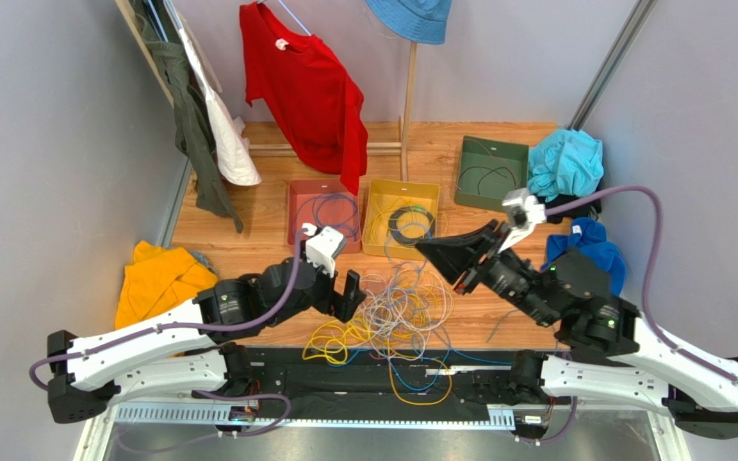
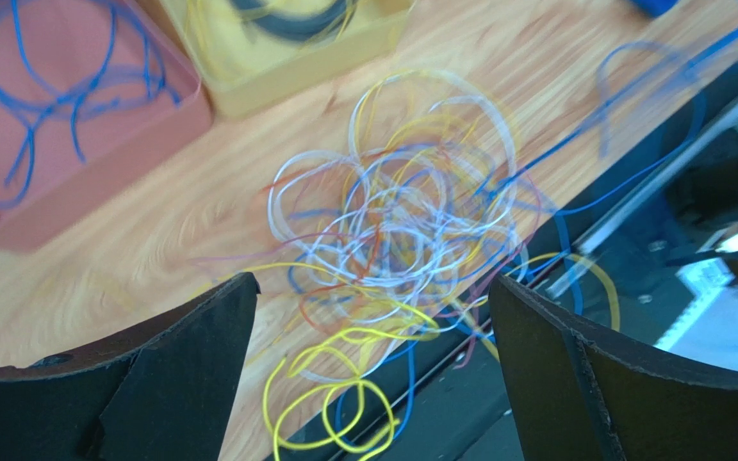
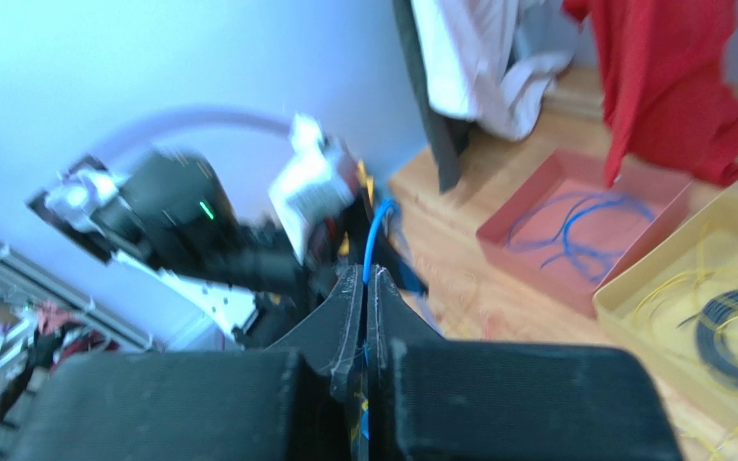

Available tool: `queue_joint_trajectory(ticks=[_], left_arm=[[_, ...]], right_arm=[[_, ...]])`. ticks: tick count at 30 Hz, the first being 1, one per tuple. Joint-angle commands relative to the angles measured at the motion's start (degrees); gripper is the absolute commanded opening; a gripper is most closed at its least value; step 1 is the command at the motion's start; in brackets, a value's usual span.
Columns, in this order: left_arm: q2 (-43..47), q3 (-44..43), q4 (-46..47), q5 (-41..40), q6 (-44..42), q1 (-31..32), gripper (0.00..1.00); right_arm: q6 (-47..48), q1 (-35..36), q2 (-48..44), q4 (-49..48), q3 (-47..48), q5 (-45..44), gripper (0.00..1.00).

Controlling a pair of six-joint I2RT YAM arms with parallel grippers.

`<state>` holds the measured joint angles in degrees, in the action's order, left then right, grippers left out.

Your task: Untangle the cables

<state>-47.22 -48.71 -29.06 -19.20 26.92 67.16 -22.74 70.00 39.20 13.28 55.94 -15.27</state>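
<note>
My left gripper crowds the red tray's near side. I should move it back toward the yellow cloth before my right gripper brings the blue cable over.
The cables lie in a loose tangle of yellow, white, blue and purple loops on the wooden table, spilling over its near edge. My left gripper hovers at the tangle's left side. In the left wrist view it is open wide above the cables, holding nothing. My right gripper is raised above the tangle's far right, pointing left. In the right wrist view it is shut on a thin blue cable that rises from between the fingertips.
Behind the tangle stand a red tray with blue cables, a yellow tray with black and yellow cables, and a green tray. Clothes hang at the back. Yellow cloth lies left and blue cloth right.
</note>
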Motion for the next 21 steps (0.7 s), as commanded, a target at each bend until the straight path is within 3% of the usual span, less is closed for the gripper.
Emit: queue_joint_trajectory(ticks=[1, 6, 15, 21], left_arm=[[0.9, 3.88, -1.52, -3.64, 5.24, 0.26, 0.99], [4.06, 8.88, -3.99, -7.96, 9.99, 0.26, 0.99], [19.34, 24.09, 0.76, -4.36, 18.16, 0.26, 0.97], [18.84, 29.81, 2.87, -2.16, 21.15, 0.26, 0.97]], right_arm=[[4.02, 0.23, 0.7, 8.25, 4.78, -5.74, 0.0], [6.74, 0.23, 5.61, 9.4, 10.84, -6.88, 0.0], [17.02, -0.04, 21.87, 8.87, 26.66, -11.88, 0.0], [22.47, -0.04, 27.75, 8.15, 43.06, -11.02, 0.0]])
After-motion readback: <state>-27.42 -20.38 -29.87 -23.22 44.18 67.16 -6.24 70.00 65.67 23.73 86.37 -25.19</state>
